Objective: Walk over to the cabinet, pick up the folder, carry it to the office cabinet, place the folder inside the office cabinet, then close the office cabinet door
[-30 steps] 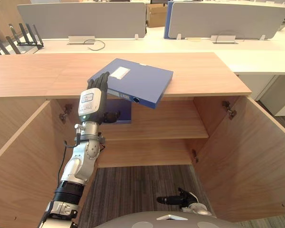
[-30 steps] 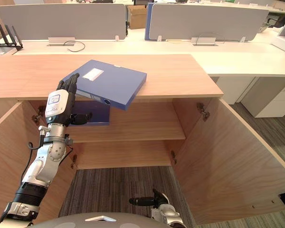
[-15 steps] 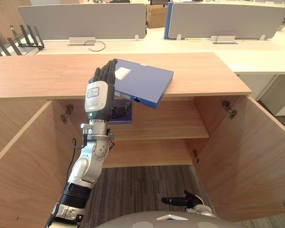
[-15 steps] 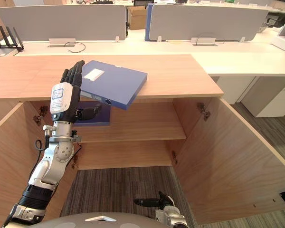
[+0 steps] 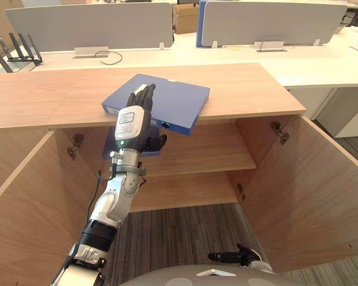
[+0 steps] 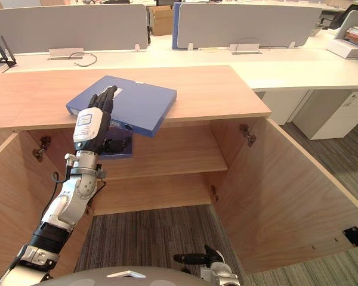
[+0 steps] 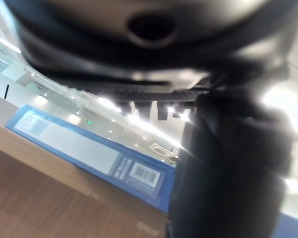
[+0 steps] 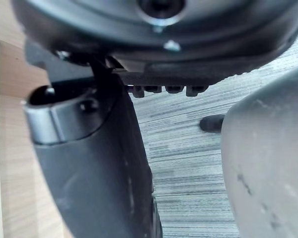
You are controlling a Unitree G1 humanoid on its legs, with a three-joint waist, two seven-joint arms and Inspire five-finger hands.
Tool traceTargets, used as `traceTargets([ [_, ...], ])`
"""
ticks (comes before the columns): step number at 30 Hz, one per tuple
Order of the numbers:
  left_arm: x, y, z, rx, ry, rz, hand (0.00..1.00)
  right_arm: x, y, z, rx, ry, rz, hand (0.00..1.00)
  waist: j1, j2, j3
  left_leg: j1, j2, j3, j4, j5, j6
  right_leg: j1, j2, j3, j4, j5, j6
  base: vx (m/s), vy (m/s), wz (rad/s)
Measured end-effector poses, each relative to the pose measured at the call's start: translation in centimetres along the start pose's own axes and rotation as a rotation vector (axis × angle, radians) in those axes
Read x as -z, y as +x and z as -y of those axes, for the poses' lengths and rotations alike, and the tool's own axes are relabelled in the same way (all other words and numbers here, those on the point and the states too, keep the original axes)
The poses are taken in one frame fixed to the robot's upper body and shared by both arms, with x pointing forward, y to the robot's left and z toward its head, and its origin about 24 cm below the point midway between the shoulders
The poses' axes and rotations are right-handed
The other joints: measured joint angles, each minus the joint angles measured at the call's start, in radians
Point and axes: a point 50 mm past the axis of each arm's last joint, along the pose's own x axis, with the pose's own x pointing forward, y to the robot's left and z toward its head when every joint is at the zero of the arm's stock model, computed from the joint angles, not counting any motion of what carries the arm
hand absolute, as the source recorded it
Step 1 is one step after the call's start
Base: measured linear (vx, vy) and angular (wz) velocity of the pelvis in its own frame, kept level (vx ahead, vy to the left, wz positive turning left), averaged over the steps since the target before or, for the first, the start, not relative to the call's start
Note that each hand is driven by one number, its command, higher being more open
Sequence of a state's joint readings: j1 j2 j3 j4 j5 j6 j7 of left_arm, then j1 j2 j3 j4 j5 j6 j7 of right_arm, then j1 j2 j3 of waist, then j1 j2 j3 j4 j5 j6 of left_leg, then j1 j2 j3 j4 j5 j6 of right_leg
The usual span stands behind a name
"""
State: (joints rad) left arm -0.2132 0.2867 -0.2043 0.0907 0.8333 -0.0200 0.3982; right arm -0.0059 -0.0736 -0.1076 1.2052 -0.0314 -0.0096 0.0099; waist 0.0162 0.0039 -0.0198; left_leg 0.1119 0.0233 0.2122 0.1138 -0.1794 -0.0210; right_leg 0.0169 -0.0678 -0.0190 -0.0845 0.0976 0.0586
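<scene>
The blue folder's near corner (image 5: pixel 182 127) juts out straight over the cabinet's edge, so the blue folder should remain stiff and closed when the robot lifts the folder's near side.
A blue folder (image 5: pixel 173 101) lies flat on the wooden cabinet top (image 5: pixel 244 89), its near corner sticking out over the front edge. My left hand (image 5: pixel 134 122) is raised at the folder's near left side. Its straight fingers (image 5: pixel 144 94) hover above the cover and the thumb (image 5: pixel 158 143) juts out below the cabinet's edge, so the hand is open. In the left wrist view the folder's labelled spine (image 7: pixel 89 153) runs just past the thumb (image 7: pixel 223 163). My right hand (image 5: pixel 232 257) hangs low over the carpet, relaxed and open.
Both cabinet doors stand open, one on the right (image 5: pixel 310 196) and one on the left (image 5: pixel 24 208). Inside are a wooden shelf (image 5: pixel 209 155) and a second blue folder (image 6: pixel 120 147) behind my left hand. White desks with grey partitions (image 5: pixel 95 24) stand behind.
My left hand has moved right from the folder's left edge and now hovers with its fingers above the cover. The camera has shifted a little; the folder stays on the cabinet top.
</scene>
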Motion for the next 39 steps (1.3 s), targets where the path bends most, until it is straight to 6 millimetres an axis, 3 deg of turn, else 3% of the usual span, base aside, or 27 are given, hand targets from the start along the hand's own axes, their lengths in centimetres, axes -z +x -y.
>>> traceTargets([
  [6, 0.0, 0.7, 0.1, 0.009, 0.019, 0.019, 1.0, 0.0, 0.0, -0.1, -0.002, 0.0, 0.001, 1.0, -0.021, 0.0, 0.0, 0.0, -0.002, 0.001, 0.001, 0.0, 0.001, -0.001, -0.001, 0.003, 0.0, 0.003, 0.001, -0.04, -0.018, -0.02],
  [24, 0.0, 1.7, 2.1, 0.148, 0.083, 0.073, 1.0, -0.1, 0.0, -0.1, -0.003, -0.001, 0.005, 1.0, -0.029, -0.001, -0.001, -0.003, -0.008, 0.013, 0.002, -0.002, 0.005, -0.016, -0.004, 0.024, 0.0, 0.01, 0.007, -0.02, -0.013, -0.04],
  [29, 0.1, 2.0, 2.3, 0.164, 0.103, 0.084, 1.0, -0.3, 0.0, -0.1, -0.004, -0.001, 0.01, 1.0, -0.047, -0.002, -0.001, -0.003, -0.013, 0.013, 0.002, -0.002, 0.005, -0.016, -0.009, 0.026, 0.0, 0.013, 0.011, -0.04, -0.014, -0.01],
  [30, 0.1, 2.2, 2.4, 0.169, 0.111, 0.087, 0.0, -0.3, 0.0, -0.1, -0.004, -0.001, 0.009, 1.0, -0.047, -0.004, 0.0, -0.003, -0.013, 0.013, 0.003, -0.001, 0.005, -0.016, -0.009, 0.026, 0.0, 0.013, 0.012, -0.04, -0.015, -0.01],
  [35, 0.3, 2.8, 2.5, 0.179, 0.149, 0.092, 0.0, -0.3, 0.0, -0.1, -0.004, -0.001, 0.009, 1.0, -0.049, -0.005, 0.0, -0.003, -0.013, 0.013, 0.004, -0.001, 0.005, -0.016, -0.01, 0.026, 0.0, 0.014, 0.012, -0.02, -0.015, 0.0],
  [39, -0.1, 4.5, 1.3, 0.125, 0.181, 0.129, 0.0, -0.2, 0.0, -0.1, -0.004, -0.001, 0.006, 1.0, -0.052, -0.009, -0.002, -0.003, -0.014, 0.013, 0.004, -0.001, 0.005, -0.016, -0.01, 0.026, 0.0, 0.016, 0.012, 0.0, 0.0, 0.0],
])
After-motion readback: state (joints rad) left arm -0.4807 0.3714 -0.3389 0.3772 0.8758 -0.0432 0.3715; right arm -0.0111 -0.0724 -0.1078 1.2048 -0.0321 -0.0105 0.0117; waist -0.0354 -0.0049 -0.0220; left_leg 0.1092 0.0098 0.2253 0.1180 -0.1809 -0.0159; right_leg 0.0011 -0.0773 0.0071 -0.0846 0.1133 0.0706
